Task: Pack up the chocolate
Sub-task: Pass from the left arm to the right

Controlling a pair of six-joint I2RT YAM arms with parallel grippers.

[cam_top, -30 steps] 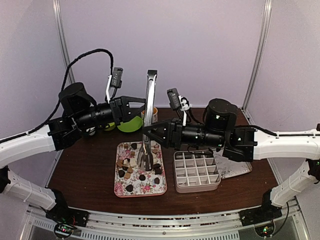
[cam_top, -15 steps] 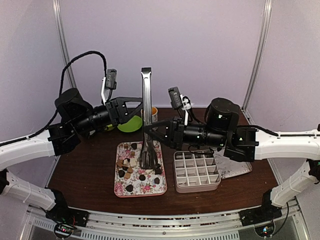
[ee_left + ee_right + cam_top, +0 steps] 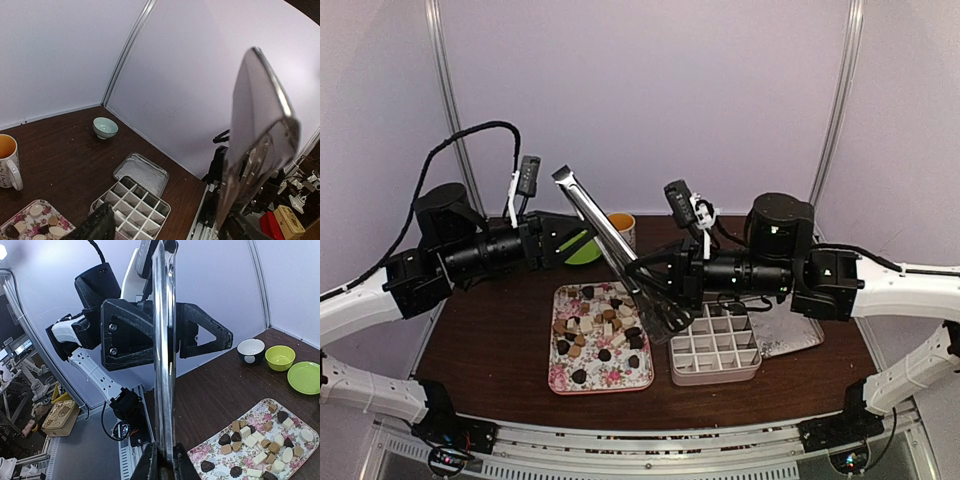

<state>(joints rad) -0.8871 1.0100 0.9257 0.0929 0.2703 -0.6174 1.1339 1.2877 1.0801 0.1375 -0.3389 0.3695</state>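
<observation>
I should loosen my right gripper while my left gripper guides the tongs' handle end (image 3: pixel 569 184) upright, because the tongs (image 3: pixel 609 234) lie at a slant across my right gripper's fingers.
The chocolate (image 3: pixel 595 335) lies as several dark, tan and white pieces on a floral tray (image 3: pixel 560 378); it also shows in the right wrist view, chocolate (image 3: pixel 252 442). My right gripper (image 3: pixel 642 272) (image 3: pixel 165 462) is shut on the metal tongs (image 3: pixel 610 240) (image 3: pixel 164 365), held partway down. The tongs lean with the handle end up and left and the heads (image 3: pixel 670 315) low between tray and grid box. My left gripper (image 3: pixel 580 240) (image 3: pixel 167 230) stands open just left of the tongs, apart from them. The tongs' handle end (image 3: pixel 260 125) looms blurred in the left wrist view.
A white grid box (image 3: pixel 715 345) (image 3: pixel 132 205) sits right of the tray, its metal lid (image 3: pixel 790 340) (image 3: pixel 142 172) behind it. A mug (image 3: pixel 622 228) and green dishes (image 3: pixel 582 250) stand at the back, with bowls (image 3: pixel 251 350) (image 3: pixel 280 357) and a small pale bowl (image 3: pixel 106 127).
My left gripper opened, let go of the tongs and drew back to the left. My right gripper closed on the tongs, which tipped from upright to leaning, heads swinging right.
</observation>
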